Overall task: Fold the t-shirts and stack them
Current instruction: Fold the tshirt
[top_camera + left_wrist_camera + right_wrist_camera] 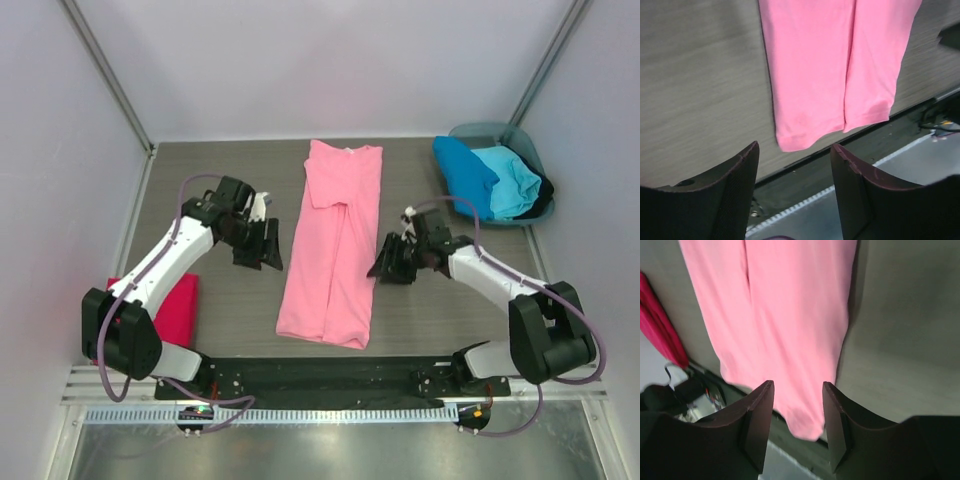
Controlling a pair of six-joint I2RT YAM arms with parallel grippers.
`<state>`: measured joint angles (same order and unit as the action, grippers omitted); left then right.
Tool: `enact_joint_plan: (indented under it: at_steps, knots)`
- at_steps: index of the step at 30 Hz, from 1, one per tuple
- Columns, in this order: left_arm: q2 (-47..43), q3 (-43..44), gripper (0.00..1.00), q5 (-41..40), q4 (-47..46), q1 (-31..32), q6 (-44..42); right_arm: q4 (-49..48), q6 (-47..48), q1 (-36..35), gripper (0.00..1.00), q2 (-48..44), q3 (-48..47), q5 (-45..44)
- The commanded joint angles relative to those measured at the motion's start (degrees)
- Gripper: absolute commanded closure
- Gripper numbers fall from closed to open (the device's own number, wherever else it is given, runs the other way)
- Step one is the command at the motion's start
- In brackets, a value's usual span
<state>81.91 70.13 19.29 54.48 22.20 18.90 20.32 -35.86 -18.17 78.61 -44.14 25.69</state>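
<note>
The flaps lie flat, so the light pink t-shirt should fold over with its sides still tucked in when I carry the hem toward the collar.
The light pink t-shirt lies in the middle of the table, folded lengthwise into a long strip, collar at the far end. It shows in the left wrist view and the right wrist view. My left gripper is open and empty just left of it. My right gripper is open and empty just right of it. The crimson-magenta t-shirt lies folded at the near left, partly under my left arm, and shows in the right wrist view. Blue and turquoise t-shirts lie in the tub.
A grey-teal round tub stands at the far right corner. White walls close the table on three sides. A black rail with the arm bases runs along the near edge.
</note>
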Motion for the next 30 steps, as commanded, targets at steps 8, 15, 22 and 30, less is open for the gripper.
enact_joint_plan:
  at_steps: [8, 15, 22, 30]
  knots:
    - [-5.4, -23.2, 0.45, 14.3, -12.1, -2.9, 13.8, 2.4, -8.5, -11.0, 0.53, -2.6, 8.9, 5.8]
    - [-3.0, -26.6, 0.45, 14.1, -17.7, -2.9, 17.5, 5.1, -10.5, -16.1, 0.56, -1.1, 11.4, 3.5]
    - [1.3, -27.8, 0.48, 13.0, -18.1, -2.9, 19.1, 5.9, -12.3, -18.0, 0.57, -0.8, 12.8, 3.0]
    - [1.6, -30.2, 0.52, 11.5, -17.5, -2.9, 19.0, 3.9, -13.6, -18.7, 0.57, 0.6, 14.3, 3.5]
